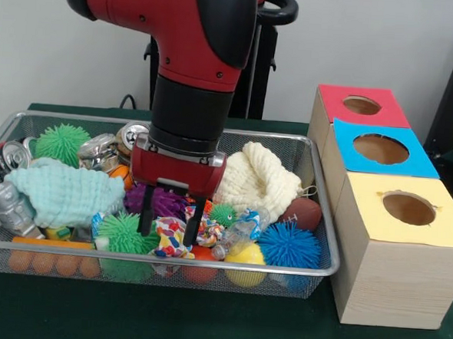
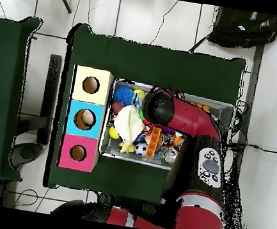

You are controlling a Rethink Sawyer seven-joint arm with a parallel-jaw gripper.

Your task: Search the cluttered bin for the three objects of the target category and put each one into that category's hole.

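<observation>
The colourful crumpled wrapper (image 1: 172,234) is propped high (image 1: 167,250) next to the green spiky ball, so I expect to find another toy hidden under it when I lift it.
The silver wire-mesh bin (image 1: 6,125) sits on the green table, full of mixed toys; it also shows in the overhead view (image 2: 228,106). My gripper (image 1: 169,224) hangs over the bin's middle, open and empty, its two black fingers just above a green spiky ball (image 1: 123,232) and a colourful crumpled wrapper (image 1: 172,239). The yellow-surround hole (image 1: 409,208) tops the nearest pale wooden box, right of the bin; in the overhead view the yellow-surround hole (image 2: 90,85) is at the left. My arm hides the bin's middle from above.
A blue-surround hole (image 1: 381,149) and a red-surround hole (image 1: 362,105) lie behind the yellow one. The bin holds a blue spiky ball (image 1: 289,245), a cream knitted cloth (image 1: 258,175), a mint cloth (image 1: 63,194), cans (image 1: 4,158), a brown football (image 1: 302,214) and a yellow ball (image 1: 245,263).
</observation>
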